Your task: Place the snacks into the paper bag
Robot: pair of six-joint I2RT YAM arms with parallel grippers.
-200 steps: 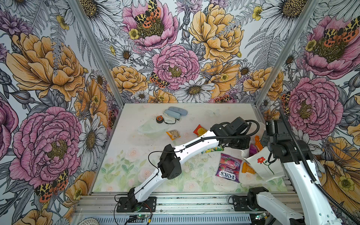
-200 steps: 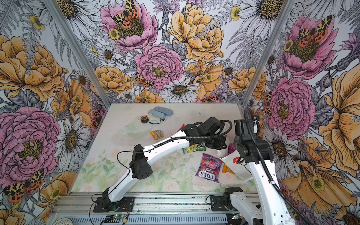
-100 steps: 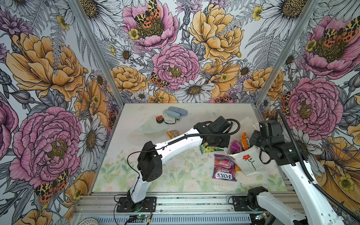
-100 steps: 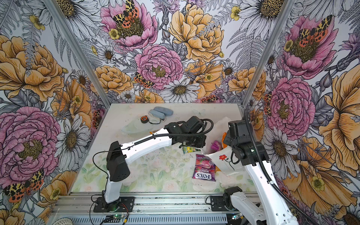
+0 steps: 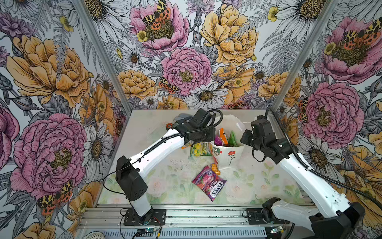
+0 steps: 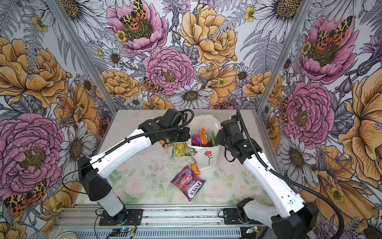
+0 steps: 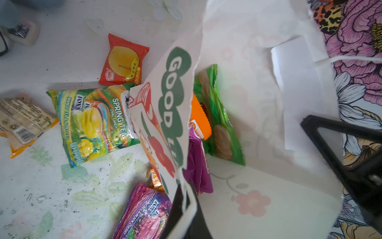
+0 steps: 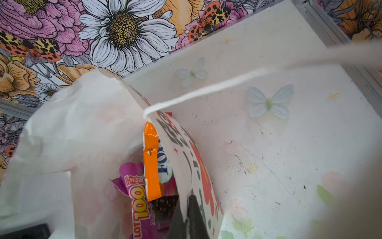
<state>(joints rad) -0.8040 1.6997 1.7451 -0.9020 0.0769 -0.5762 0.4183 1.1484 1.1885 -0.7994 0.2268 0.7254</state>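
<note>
My two grippers should first move the paper bag out of the way, because it crowds the Spring Tea packet's end. Then my left gripper should take the Fox's Berries packet.
The white paper bag with the red flower stands upright right of the table's middle. My left gripper is shut on its left rim. At the opposite rim my right gripper is shut on the paper too. Purple, orange and green snacks stick up inside the bag. Outside it lie a green-yellow Spring Tea packet, a red-yellow packet, a Fox's Berries packet and a small orange one.
Grey-blue cases and a round black-orange tape measure lie at the back, behind my left arm. An orange-edged packet lies beside the Spring Tea packet. The bag's string handle stretches across the right wrist view.
Both grippers, holding the bag, have carried it from the right front toward the middle and back, and it has come from tilted to upright. The Fox's Berries packet stayed on the table.
</note>
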